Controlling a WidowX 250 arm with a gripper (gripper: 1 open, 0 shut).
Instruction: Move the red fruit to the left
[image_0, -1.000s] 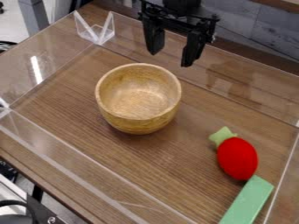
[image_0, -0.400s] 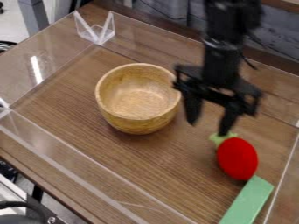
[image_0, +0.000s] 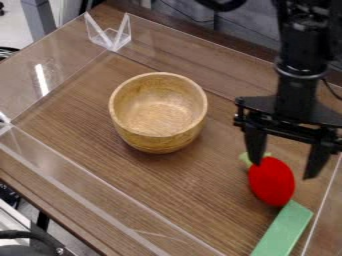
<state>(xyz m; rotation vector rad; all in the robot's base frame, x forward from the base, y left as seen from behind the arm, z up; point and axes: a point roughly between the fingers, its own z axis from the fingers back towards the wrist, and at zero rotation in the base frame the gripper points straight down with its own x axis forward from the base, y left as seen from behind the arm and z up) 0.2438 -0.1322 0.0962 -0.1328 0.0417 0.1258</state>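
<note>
My gripper's open fingers are hanging off-centre from the red fruit (image_0: 269, 170). Next, my gripper backs up, gets in line with the fruit's body (image_0: 273, 184) and then comes down around it.
The red fruit (image_0: 273, 180) lies on the wooden table at the right, its light green leafy top (image_0: 250, 156) pointing up-left. My gripper (image_0: 285, 157) hangs straight down right above it, open, with one black finger (image_0: 254, 146) on the left of the fruit's upper end and the other (image_0: 318, 158) to its right. Nothing is held between them. Whether the fingers touch the fruit cannot be told.
A wooden bowl (image_0: 159, 111) stands left of centre. A flat green block (image_0: 283, 233) lies at the bottom right, just below the fruit. Clear plastic walls (image_0: 40, 75) border the table, with a clear bracket (image_0: 108, 33) at the back left.
The gripper has travelled from the back of the table down and to the right, ending over the red fruit. It stayed open. The fruit, bowl and block have not moved.
</note>
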